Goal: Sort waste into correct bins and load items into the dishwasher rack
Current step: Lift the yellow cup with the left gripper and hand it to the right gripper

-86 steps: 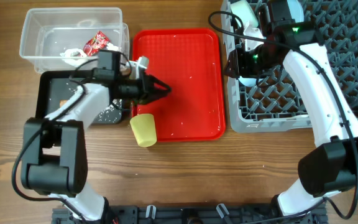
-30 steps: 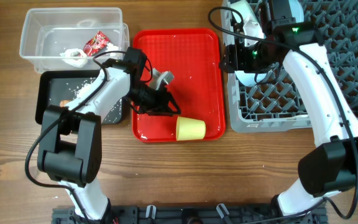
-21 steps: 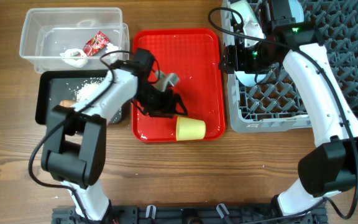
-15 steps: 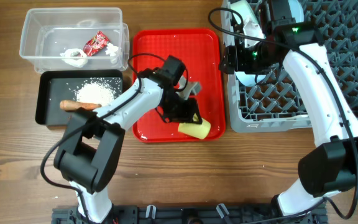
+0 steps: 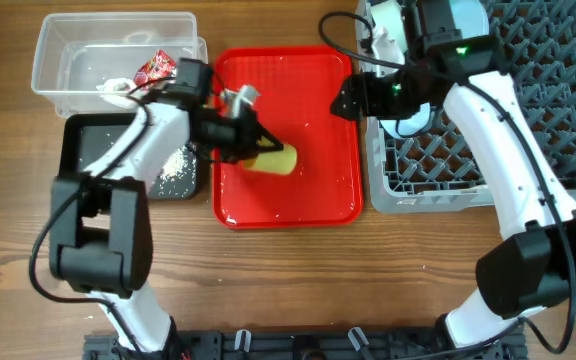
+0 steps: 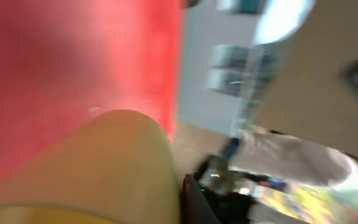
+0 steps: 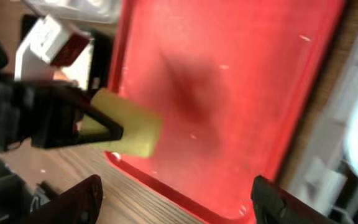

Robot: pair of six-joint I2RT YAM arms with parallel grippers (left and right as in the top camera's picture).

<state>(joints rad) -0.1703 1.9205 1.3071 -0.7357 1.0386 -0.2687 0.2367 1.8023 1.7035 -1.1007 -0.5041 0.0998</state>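
Note:
The robot's left gripper is holding the yellow cup and the grey rack [image 5: 440, 160] lies on the right gripper's side, so next the right gripper takes the cup's loose end [image 5: 287, 160] first.
My left gripper [image 5: 256, 153] is shut on the small yellow cup [image 5: 274, 160] and holds it on its side over the middle of the red tray [image 5: 313, 80]. The cup fills the lower left wrist view [image 6: 92, 168] and shows in the right wrist view [image 7: 128, 127]. My right gripper [image 5: 346, 100] is open and empty over the tray's right edge, beside the grey rack [image 5: 498, 110]. Light blue dishes [image 5: 408, 125] stand in the rack. The clear tub [image 5: 68, 50] holds the red wrapper [image 5: 155, 68] and white paper [image 5: 118, 88]. The black tub [image 5: 80, 150] holds rice [image 5: 175, 168].
The red tray lies between the two tubs and the rack, with small white specks on it. The left arm reaches across the black tub and hides part of it. Bare wooden table runs along the front.
My left gripper closed on the yellow cup at the tray's front right and carried it up and left to the tray's middle. My right gripper shifted left out over the tray's edge.

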